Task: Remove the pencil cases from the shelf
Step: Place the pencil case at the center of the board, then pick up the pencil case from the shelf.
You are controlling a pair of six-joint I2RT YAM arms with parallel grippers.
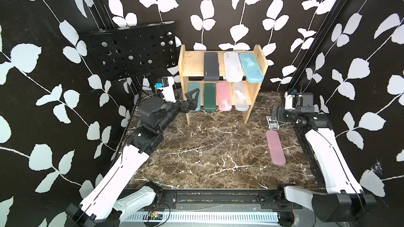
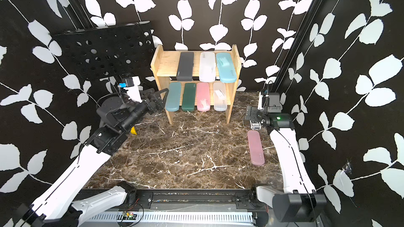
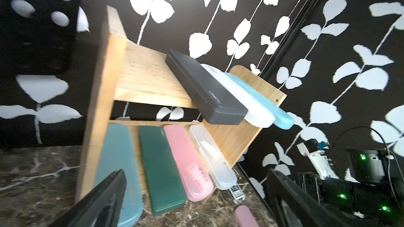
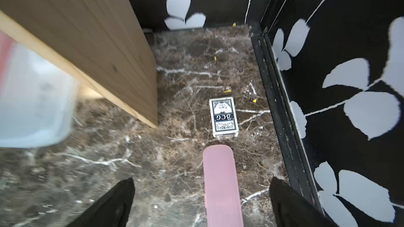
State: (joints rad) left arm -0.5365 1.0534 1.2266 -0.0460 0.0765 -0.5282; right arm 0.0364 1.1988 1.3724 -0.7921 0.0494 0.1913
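Note:
The black case [image 1: 211, 63] is across the shelf from the robot's right gripper, so next the left gripper grabs its front end [image 1: 211, 77] and passes the case to the right gripper.
The wooden shelf [image 1: 193, 62] stands at the back of the marble table. Its upper tier holds a black [image 1: 211, 66], a white [image 1: 232, 66] and a light blue pencil case [image 1: 251, 67]. On the lower tier lie a teal [image 1: 194, 96], a dark green [image 1: 209, 97], a pink [image 1: 223, 97] and a clear one [image 1: 240, 97]. Another pink case [image 1: 275, 148] lies flat on the table at the right. My left gripper [image 1: 191, 101] is open just in front of the teal case [image 3: 118, 160]. My right gripper [image 4: 202, 180] is open above the far end of the loose pink case [image 4: 220, 182], holding nothing.
A card box [image 1: 272, 124] lies on the table just beyond the loose pink case, close to the right rail. A black perforated music stand [image 1: 131, 51] rises left of the shelf, behind my left arm. Patterned walls close in both sides.

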